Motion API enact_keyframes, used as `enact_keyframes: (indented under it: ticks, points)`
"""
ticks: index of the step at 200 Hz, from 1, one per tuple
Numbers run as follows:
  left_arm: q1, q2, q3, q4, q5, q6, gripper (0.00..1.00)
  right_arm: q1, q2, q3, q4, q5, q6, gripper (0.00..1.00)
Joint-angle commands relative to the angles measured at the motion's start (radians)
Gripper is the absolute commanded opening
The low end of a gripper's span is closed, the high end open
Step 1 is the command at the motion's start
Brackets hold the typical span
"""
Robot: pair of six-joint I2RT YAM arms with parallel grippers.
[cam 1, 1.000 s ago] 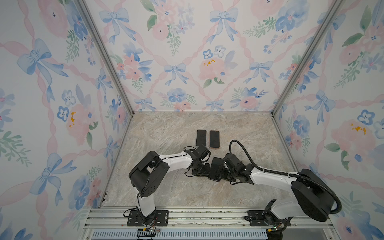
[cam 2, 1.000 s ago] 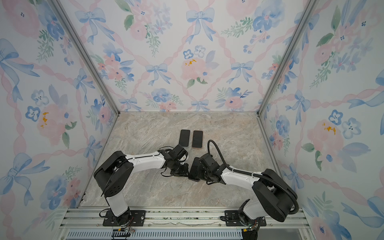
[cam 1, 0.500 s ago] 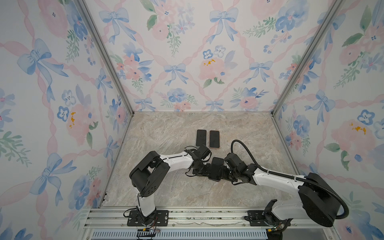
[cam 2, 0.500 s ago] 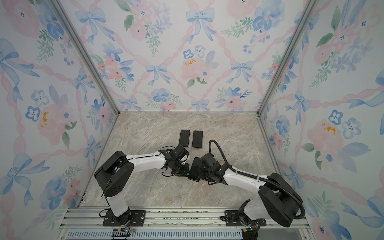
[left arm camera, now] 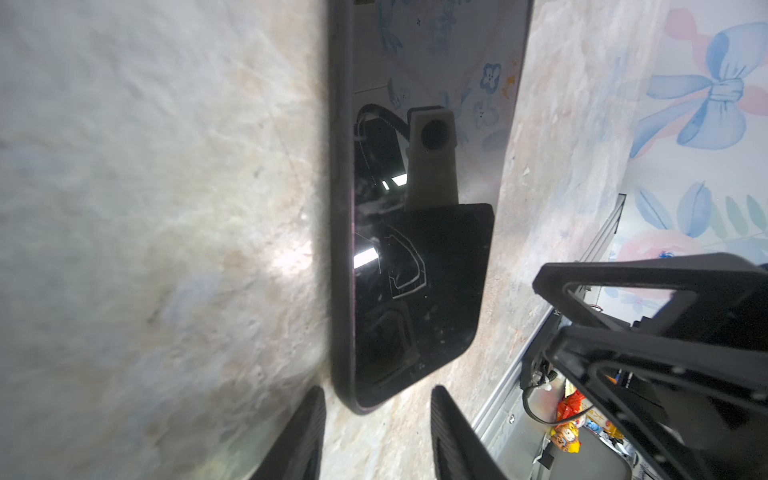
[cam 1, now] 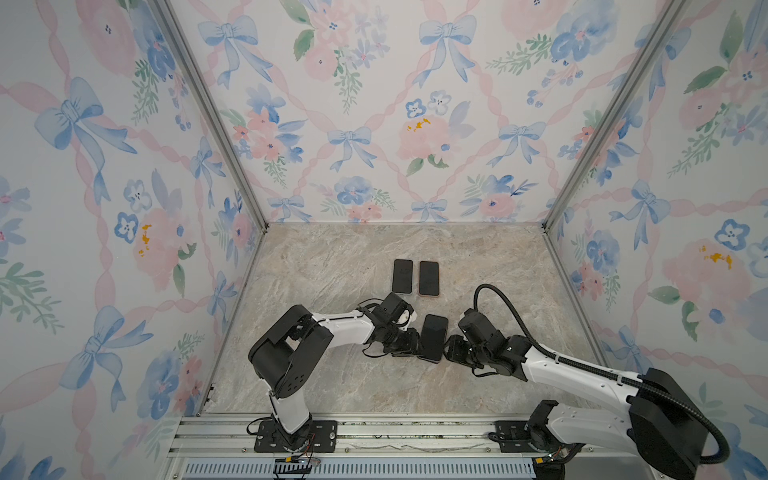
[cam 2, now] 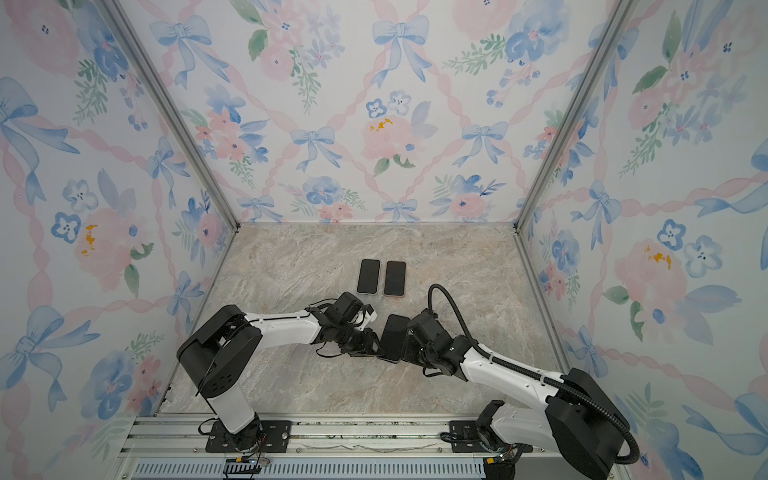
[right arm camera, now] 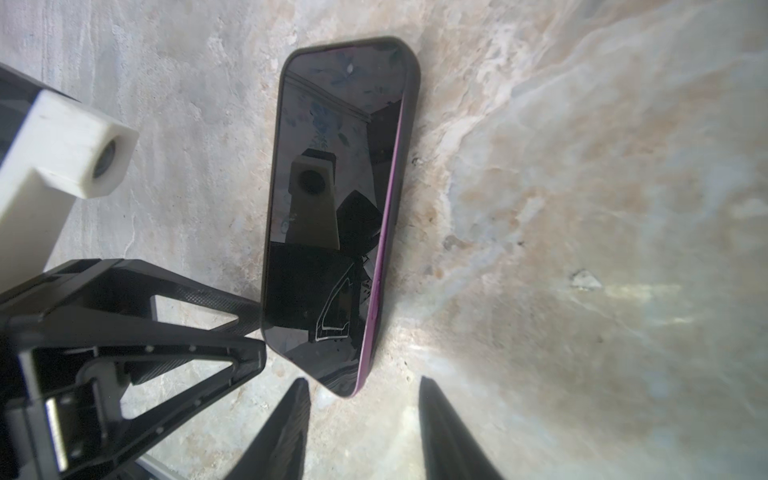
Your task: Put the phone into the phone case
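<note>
I should use my left gripper to push the phone case's near corner (left arm camera: pixel 353 402) toward my right gripper, because the phone case lies at a slant with its near end (cam 1: pixel 430 357) toward my left gripper.
A dark phone (cam 1: pixel 433 336) (cam 2: pixel 392 337) lies screen up on the marble floor, between my two grippers. It sits in a black phone case (right arm camera: pixel 412 95) (left arm camera: pixel 340 208). A thin purple edge of the phone (right arm camera: pixel 328 208) shows along one long side, inside the case's rim. My left gripper (cam 1: pixel 409 345) (left arm camera: pixel 376 401) is open at the phone's left side, with one near corner just ahead of its fingertips and untouched. My right gripper (cam 1: pixel 451 351) (right arm camera: pixel 361 388) is open at the right side, and the other near corner lies just ahead of its gap.
Two more dark phones (cam 1: pixel 402 276) (cam 1: pixel 429 278) lie side by side farther back on the floor (cam 1: pixel 332 257). Floral walls close in three sides. An aluminium rail (cam 1: pixel 374 436) with both arm bases runs along the front edge.
My left gripper has opened and no longer presses on the phone's edge. The right forearm has swung slightly. The phone has stayed in place.
</note>
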Motion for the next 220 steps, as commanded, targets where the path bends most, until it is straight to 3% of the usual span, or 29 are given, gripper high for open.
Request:
enact_keyframes:
  ticks: [1, 58, 131, 220]
  points:
    - [-0.018, 0.028, -0.011, 0.055, 0.039, -0.025, 0.42, 0.018, 0.025, 0.001, -0.020, 0.018, -0.006, 0.45]
    - [-0.067, 0.019, 0.016, 0.107, 0.076, -0.058, 0.39, 0.020, 0.032, 0.012, -0.068, 0.035, -0.038, 0.43]
    - [0.014, 0.004, -0.029, 0.146, 0.076, -0.059, 0.42, -0.002, 0.073, 0.014, -0.039, 0.010, -0.068, 0.27]
    - [-0.012, 0.078, -0.042, 0.206, 0.101, -0.097, 0.39, 0.004, 0.117, 0.030, -0.009, -0.008, -0.068, 0.19]
